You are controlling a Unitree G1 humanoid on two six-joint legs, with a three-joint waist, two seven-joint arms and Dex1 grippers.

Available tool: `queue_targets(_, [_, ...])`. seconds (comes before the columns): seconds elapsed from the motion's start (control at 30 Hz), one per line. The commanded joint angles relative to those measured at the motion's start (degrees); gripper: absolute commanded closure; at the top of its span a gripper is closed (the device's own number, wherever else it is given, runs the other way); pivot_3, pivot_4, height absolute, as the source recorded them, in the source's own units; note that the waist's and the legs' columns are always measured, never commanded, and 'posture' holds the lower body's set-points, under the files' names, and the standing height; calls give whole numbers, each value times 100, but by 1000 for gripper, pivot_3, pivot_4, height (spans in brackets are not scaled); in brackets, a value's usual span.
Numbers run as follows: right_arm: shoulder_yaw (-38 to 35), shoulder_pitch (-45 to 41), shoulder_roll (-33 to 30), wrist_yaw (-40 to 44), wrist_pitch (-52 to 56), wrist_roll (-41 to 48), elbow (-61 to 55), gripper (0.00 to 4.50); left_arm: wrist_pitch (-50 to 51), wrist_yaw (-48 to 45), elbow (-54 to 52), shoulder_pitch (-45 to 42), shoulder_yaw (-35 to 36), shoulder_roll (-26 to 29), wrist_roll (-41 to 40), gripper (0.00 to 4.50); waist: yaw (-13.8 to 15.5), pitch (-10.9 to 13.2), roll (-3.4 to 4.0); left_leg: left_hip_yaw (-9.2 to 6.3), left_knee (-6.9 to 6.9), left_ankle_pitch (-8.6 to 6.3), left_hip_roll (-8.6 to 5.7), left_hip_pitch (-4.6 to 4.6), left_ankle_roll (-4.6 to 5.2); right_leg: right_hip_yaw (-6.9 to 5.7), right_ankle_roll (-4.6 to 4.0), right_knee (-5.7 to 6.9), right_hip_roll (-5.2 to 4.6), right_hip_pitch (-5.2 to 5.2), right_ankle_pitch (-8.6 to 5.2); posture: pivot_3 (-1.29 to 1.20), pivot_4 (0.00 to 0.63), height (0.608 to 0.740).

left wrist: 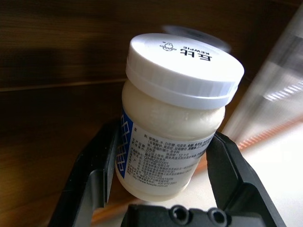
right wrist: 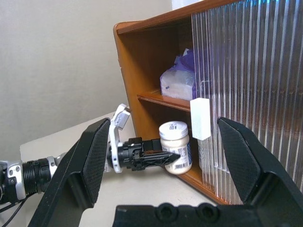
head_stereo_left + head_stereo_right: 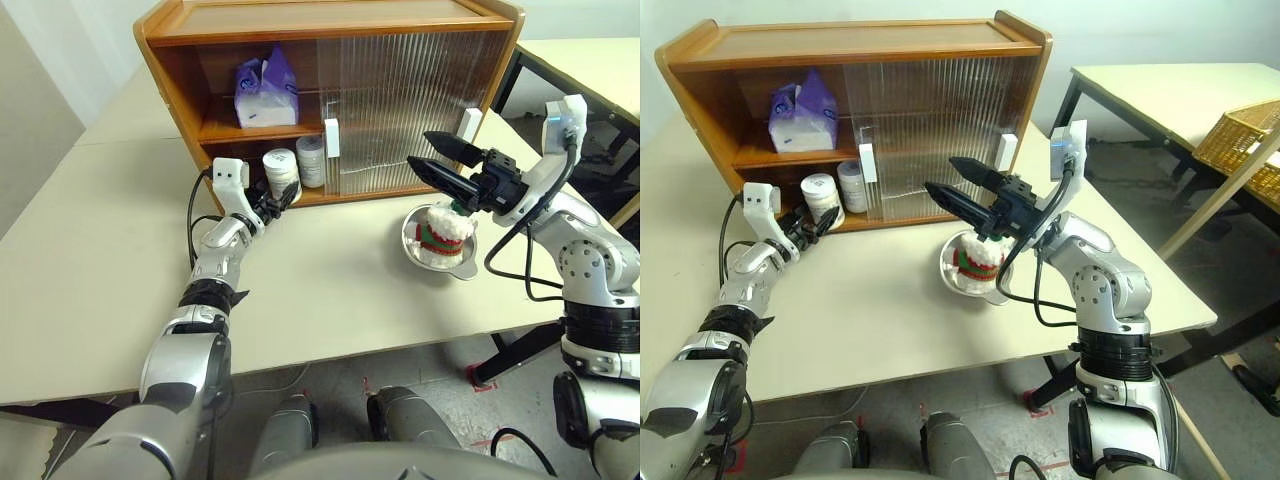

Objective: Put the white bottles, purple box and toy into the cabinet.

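The lower compartment (image 3: 240, 150) is open next to the other white bottle, so my left gripper should keep moving the upright white bottle (image 3: 281, 170) into the cabinet until it stands inside.
My left gripper (image 3: 283, 195) is shut on a white bottle (image 3: 281, 171), holding it upright at the front edge of the cabinet's (image 3: 160, 45) lower compartment. In the left wrist view the black fingers (image 1: 92, 175) press both sides of this bottle (image 1: 175, 109). A second white bottle (image 3: 311, 160) stands just inside, beside the door handle. The purple box (image 3: 265, 92) sits on the inner shelf above. The toy (image 3: 443, 232) lies in a metal bowl (image 3: 425, 255) on the table. My right gripper (image 3: 432, 153) hovers open just above the toy, holding nothing.
The ribbed sliding doors (image 3: 420, 100) cover the cabinet's right half; the left half stands open. A second table (image 3: 1170, 90) with a wicker basket (image 3: 1240, 140) is off to the right. Bare tabletop (image 3: 330, 280) lies between my arms.
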Motion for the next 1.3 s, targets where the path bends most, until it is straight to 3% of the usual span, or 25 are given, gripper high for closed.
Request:
queue_targets(0.03, [38,25,-3,6,-27,-16,-64,0,-181,443,209,-217,107,-66,123,1415,0,0,0,0,0,0,-1,0,0,0,0,0,1,0,0,-184,39,740])
queue_targets(0.6, [-109,216,-115,-130,43,68,-321,0,-600,1753,1346,-837,165,-83,527,1415,-46,4,-5,7,6,6,-68,3,10,-19,20,-1,8,5,0,-253,40,740])
queue_targets(1.3, [-202,507,-213,-457,89,247,-683,0,-610,2271,1761,-1136,266,-105,692,1415,-596,19,-28,2,4,5,-123,-15,15,-25,70,-15,-6,6,-18,-282,46,740])
